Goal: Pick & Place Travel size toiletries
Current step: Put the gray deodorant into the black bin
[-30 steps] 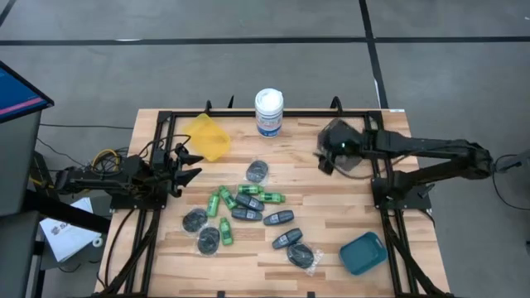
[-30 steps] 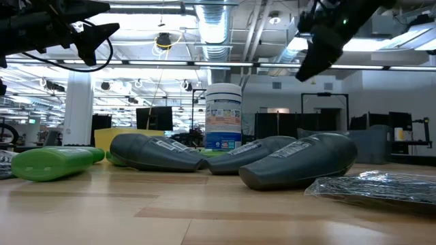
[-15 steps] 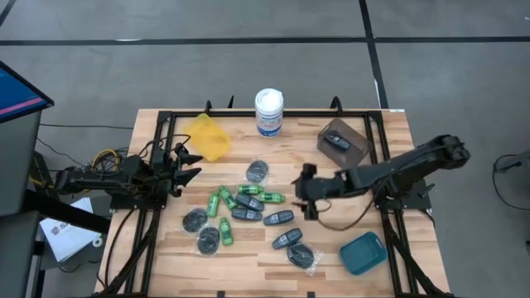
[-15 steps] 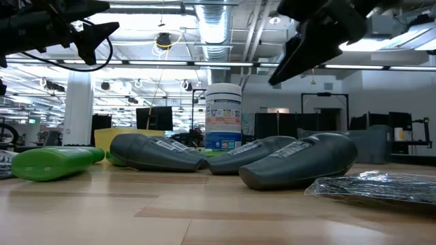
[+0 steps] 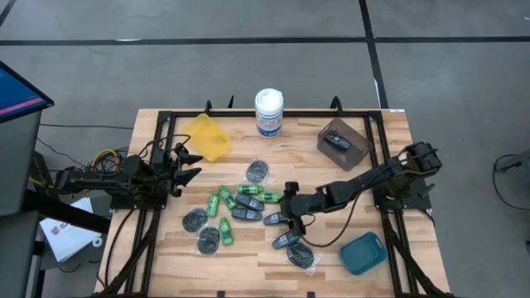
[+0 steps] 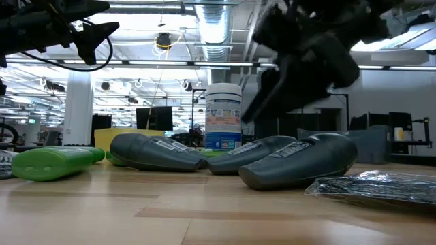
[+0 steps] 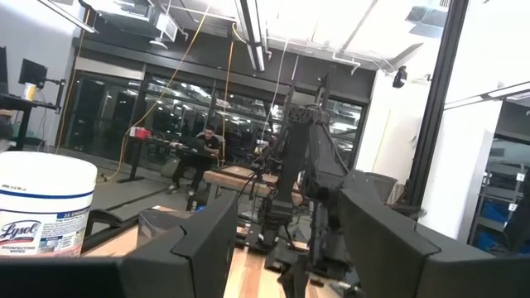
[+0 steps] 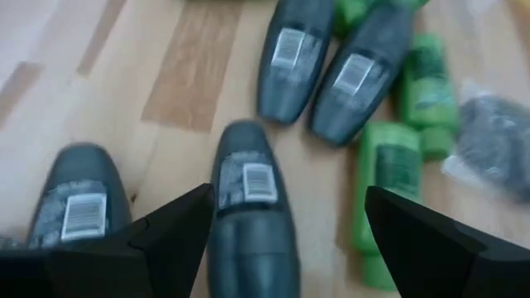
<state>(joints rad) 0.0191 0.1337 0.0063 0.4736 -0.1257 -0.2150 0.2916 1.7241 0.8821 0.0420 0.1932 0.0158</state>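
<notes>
My right gripper keeps moving down, since the fingers straddle the dark bottle's narrow width (image 8: 250,192) with free wood on both sides, and then close around its broad end (image 8: 253,252).
The toiletries lie loose on the wooden table's middle: dark oblong bottles (image 5: 247,214), green mini bottles (image 5: 225,198) and wrapped dark discs (image 5: 257,170). My right gripper (image 5: 286,213) hangs open, tipped down, just above one dark bottle (image 8: 246,203). Its fingers stand either side of that bottle without touching it. Another dark bottle (image 8: 81,211) lies beside it, and two more (image 8: 290,58) lie beyond. My left gripper (image 5: 189,164) waits open at the table's left edge, raised off the table.
A brown bin (image 5: 354,149) at the far right holds one dark bottle (image 5: 335,141). A yellow bin (image 5: 207,135) stands far left, a teal bin (image 5: 363,252) near right. A white tub (image 5: 268,112) is at the far edge. Black frame rails line both sides.
My right gripper has swung from over the brown bin toward the table's middle and near edge. It has sunk and tipped downward, staying open, and now stands over the pile of bottles. The bin, with a dark bottle in it, has come into view.
</notes>
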